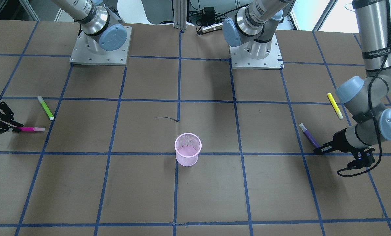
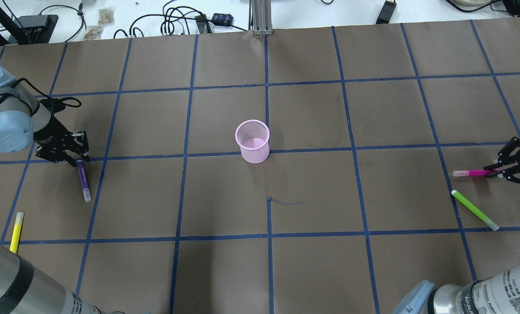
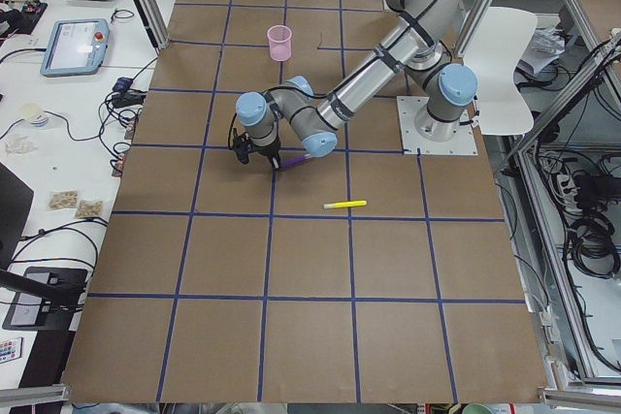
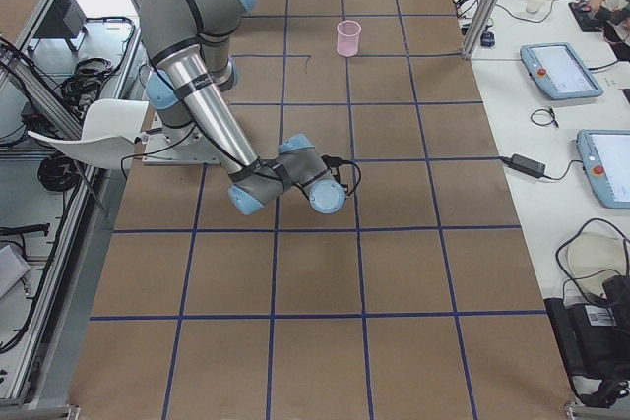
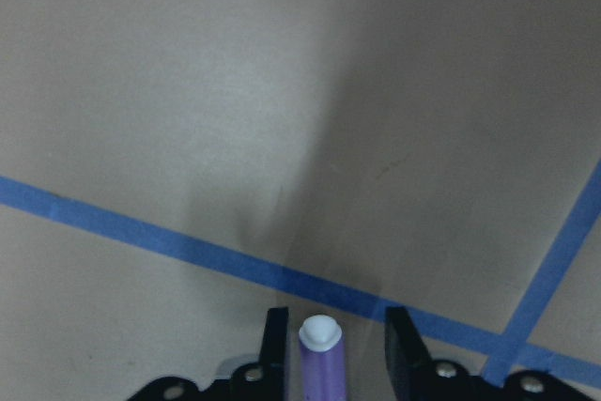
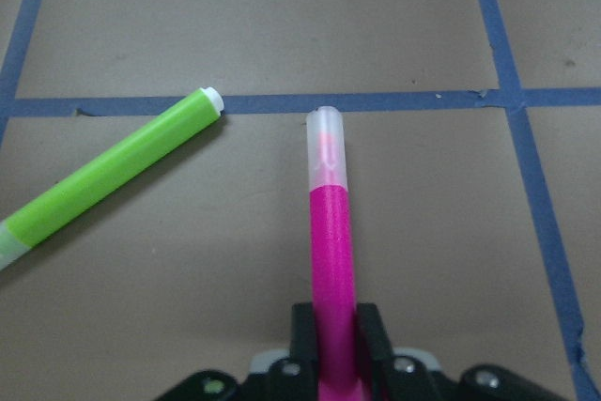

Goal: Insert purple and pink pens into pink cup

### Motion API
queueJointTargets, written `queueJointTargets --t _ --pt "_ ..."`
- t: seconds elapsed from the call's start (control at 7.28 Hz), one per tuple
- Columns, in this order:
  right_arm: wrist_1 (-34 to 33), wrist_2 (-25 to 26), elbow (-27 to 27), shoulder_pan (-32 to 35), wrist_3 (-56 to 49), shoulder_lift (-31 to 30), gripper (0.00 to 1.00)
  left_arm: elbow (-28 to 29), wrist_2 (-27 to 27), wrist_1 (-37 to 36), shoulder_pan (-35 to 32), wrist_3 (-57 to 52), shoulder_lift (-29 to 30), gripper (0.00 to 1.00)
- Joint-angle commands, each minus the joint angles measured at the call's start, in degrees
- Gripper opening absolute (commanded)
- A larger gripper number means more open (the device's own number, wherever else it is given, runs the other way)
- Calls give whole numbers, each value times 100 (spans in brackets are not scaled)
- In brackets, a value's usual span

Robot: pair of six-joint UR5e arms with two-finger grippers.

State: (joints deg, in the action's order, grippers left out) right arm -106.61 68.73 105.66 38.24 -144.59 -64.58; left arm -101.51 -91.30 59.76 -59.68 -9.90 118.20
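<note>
The pink cup's opening [image 1: 188,144] is much wider than the purple pen [image 1: 309,136], so I expect the pen to lean at an angle against the cup's rim when I insert it.
The pink mesh cup [image 1: 188,154] stands upright at the table's middle, also in the overhead view [image 2: 253,141]. The purple pen [image 2: 83,181] lies flat on the table. My left gripper [image 2: 77,160] is down at its far end, and in the left wrist view the fingers [image 5: 275,345] stand either side of the pen [image 5: 321,368] with gaps, so it is open. The pink pen [image 2: 471,173] lies low over the table. My right gripper [image 2: 493,171] is shut on its end, and the pads press the pen [image 6: 332,251] in the right wrist view.
A green pen [image 2: 474,209] lies close beside the pink pen, angled away; it also shows in the right wrist view [image 6: 103,180]. A yellow pen [image 2: 16,226] lies near the left arm's side. Both arm bases [image 1: 100,49] stand at the table's robot edge.
</note>
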Motion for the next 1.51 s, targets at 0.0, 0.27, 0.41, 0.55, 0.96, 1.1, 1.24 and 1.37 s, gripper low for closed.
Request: queueJointTargets --t 0.0,0.27,0.41,0.55,0.96,1.1,1.24,1.37 --pt "26 -271 -36 112 699 -394 17 8 7 -17 0 -38 54 18" --pt "9 -326 -45 856 1385 -1027 18 35 -10 -17 0 -83 54 0" --pt "-26 -308 -54 1296 1998 -1326 18 87 7 0 -9 -22 27 0" --pt "-183 -90 -45 1857 2196 -1511 18 105 7 18 -70 5 -155 0" --pt "-999 665 -80 3622 4221 -1698 18 481 -10 350 -123 101 -631 0" --pt "-1306 1120 -150 4325 4968 -1663 18 779 7 717 -158 215 -675 0" --pt "-1344 1281 -264 4924 5671 -1610 18 991 7 947 -358 312 -780 0" --pt "-1336 1396 -422 5304 6226 -1506 18 1054 16 1019 -595 652 -903 0"
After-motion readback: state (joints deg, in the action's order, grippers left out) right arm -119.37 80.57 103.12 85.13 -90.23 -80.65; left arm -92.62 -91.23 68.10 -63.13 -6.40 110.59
